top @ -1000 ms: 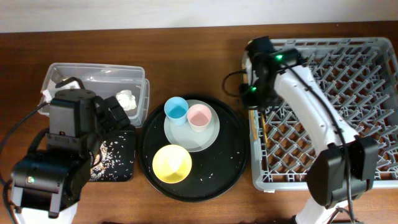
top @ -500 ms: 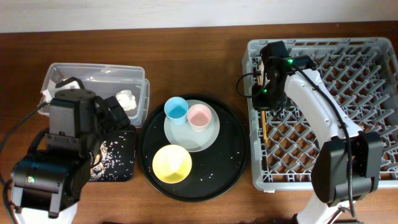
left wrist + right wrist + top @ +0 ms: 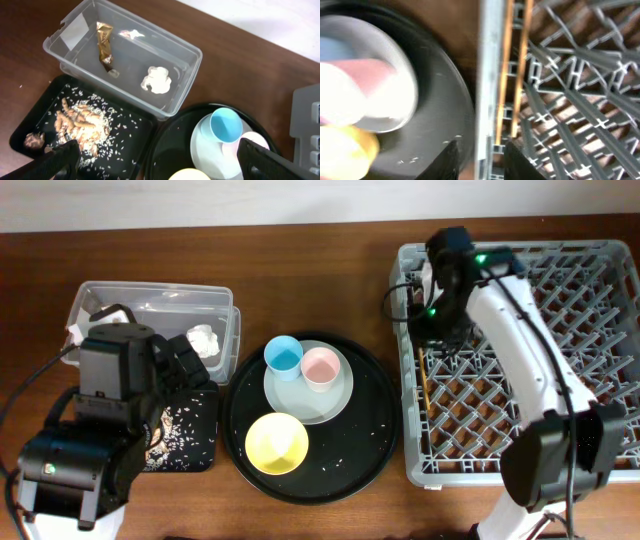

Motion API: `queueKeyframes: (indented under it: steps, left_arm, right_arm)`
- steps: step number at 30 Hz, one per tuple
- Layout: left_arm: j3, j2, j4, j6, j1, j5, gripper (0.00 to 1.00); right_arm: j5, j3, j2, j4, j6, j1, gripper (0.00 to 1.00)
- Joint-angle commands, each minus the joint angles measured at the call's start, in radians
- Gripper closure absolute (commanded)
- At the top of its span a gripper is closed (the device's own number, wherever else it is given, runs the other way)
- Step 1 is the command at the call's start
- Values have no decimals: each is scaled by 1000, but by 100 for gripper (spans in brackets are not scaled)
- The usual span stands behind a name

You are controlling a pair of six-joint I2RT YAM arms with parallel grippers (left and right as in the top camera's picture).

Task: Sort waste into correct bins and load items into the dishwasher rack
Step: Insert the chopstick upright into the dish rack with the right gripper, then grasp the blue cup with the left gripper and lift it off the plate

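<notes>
The pink cup [image 3: 320, 368] is between the blue cup and my right gripper, so next my left gripper picks up the blue cup [image 3: 284, 357] and passes it over for the rack.
Two wooden chopsticks [image 3: 514, 75] lie along the left inside edge of the grey dishwasher rack [image 3: 560, 430], also in the overhead view [image 3: 424, 383]. My right gripper [image 3: 482, 162] is open and empty above the rack's left wall [image 3: 436, 338]. The blue cup [image 3: 283, 356] and pink cup [image 3: 320, 367] stand on the pale plate [image 3: 310, 400], with the yellow bowl [image 3: 276, 443] beside it. The clear tub [image 3: 180, 55] holds the tissue wad [image 3: 157, 80] and wrapper [image 3: 104, 45]. Food scraps [image 3: 77, 122] lie on the flat black tray [image 3: 135, 130]. My left gripper [image 3: 160, 165] is open and empty.
The plate and bowl sit on a large round black tray [image 3: 370, 430] between the bins and the rack. The left arm's body [image 3: 90, 450] covers much of the flat black tray. Upright pegs fill the rack floor.
My right gripper has moved a little to the right, from the rack's left edge to over its inside. The left arm and the dishes have not moved.
</notes>
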Motion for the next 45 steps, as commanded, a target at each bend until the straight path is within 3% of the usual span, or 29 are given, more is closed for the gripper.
queueKeyframes:
  steps: [1, 3, 4, 14, 18, 21, 23, 26, 32, 35, 40, 45]
  left_arm:
    - [8, -3, 1, 9, 2, -4, 1]
    - [8, -3, 1, 9, 2, -4, 1]
    - [8, -3, 1, 9, 2, -4, 0]
    - [8, -3, 2, 8, 2, -3, 1]
    - [8, -3, 68, 9, 2, -8, 1]
    - [5, 13, 111, -32, 2, 174, 1]
    - [-2, 79, 92, -44, 0, 263, 20]
    - [-2, 194, 20, -44, 0, 290, 23]
    - [-2, 470, 29, -44, -32, 361, 32]
    - [-2, 583, 134, -44, -79, 372, 57]
    - [-2, 700, 284, -45, -119, 371, 57]
    - [-2, 798, 310, -44, -121, 370, 57]
  right_arm:
    - [-177, 64, -17, -43, -84, 8, 64]
    - [-175, 64, -17, -43, -84, 8, 55]
    - [-175, 64, -17, -43, -84, 8, 2]
    - [-159, 64, -17, -43, -84, 7, 2]
    - [-159, 64, -17, -43, -84, 7, 2]
    - [-159, 64, -17, -43, -84, 7, 2]
    - [-159, 64, -17, -43, -83, 7, 2]
    - [-159, 64, -17, -42, -84, 7, 2]
    - [-159, 64, -17, -43, -84, 7, 2]
    - [-159, 64, -17, -43, -84, 7, 2]
    - [-159, 64, -17, -43, -84, 7, 2]
    - [-159, 64, -17, -43, -84, 7, 2]
